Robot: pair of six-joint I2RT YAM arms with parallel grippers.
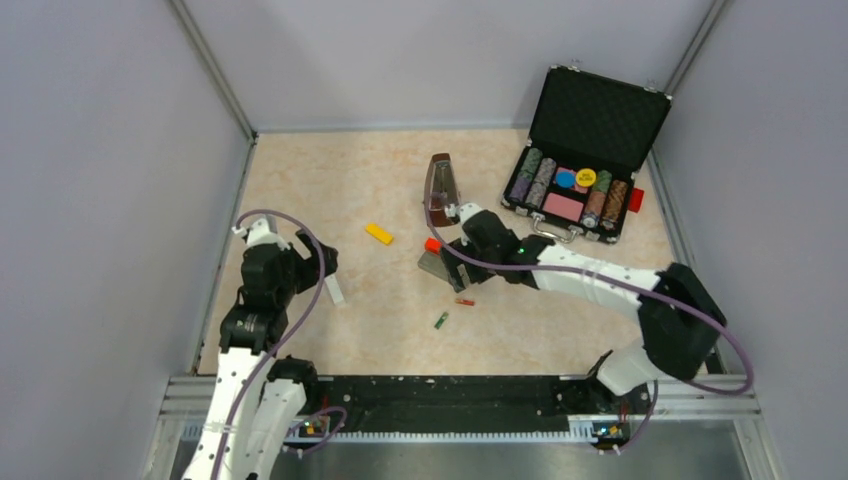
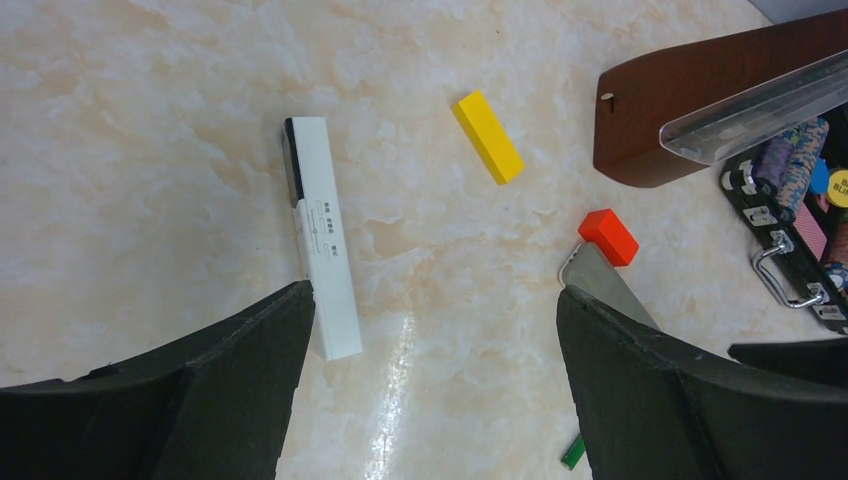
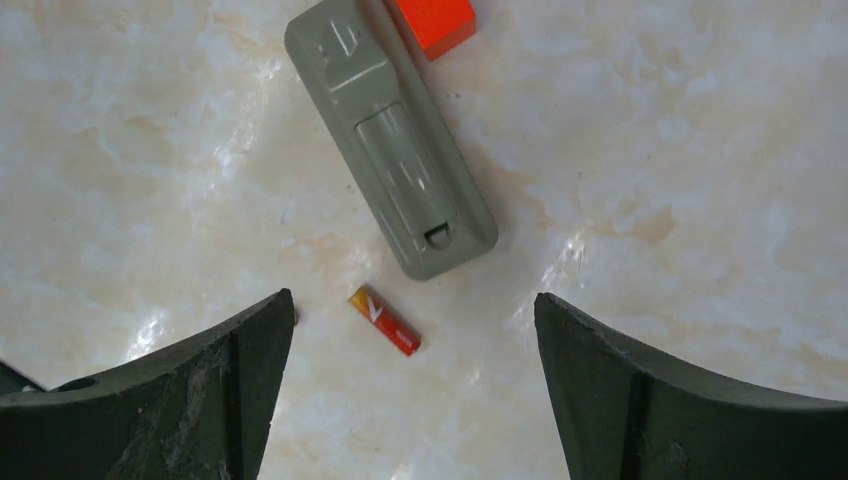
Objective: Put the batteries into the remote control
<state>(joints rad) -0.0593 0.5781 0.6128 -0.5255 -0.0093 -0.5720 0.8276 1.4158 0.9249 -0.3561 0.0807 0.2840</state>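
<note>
The battery cover (image 3: 406, 168) is shut on the remote control, so the robot's right gripper should first pick up the remote control and pass its far end (image 3: 336, 40) to the left gripper.
The grey remote control (image 3: 395, 140) lies flat on the table, back side up, with its battery cover on. It also shows in the overhead view, remote control (image 1: 433, 266). The red-orange battery (image 3: 384, 320) lies loose just below the remote's end, between my right gripper's open jaws. My right gripper (image 3: 412, 300) hovers above it and holds nothing. The green battery (image 1: 441, 320) lies a little nearer the arms, and its tip, green battery (image 2: 572, 452), peeks out beside my left finger. My left gripper (image 2: 433, 290) is open and empty over bare table at the left.
A slim white bar (image 2: 322, 250) lies by my left finger. A yellow block (image 2: 487, 136) sits mid-table, and a red-orange block (image 3: 433, 20) touches the remote's far end. A brown metronome (image 1: 441, 188) stands behind. An open poker-chip case (image 1: 580, 170) fills the back right.
</note>
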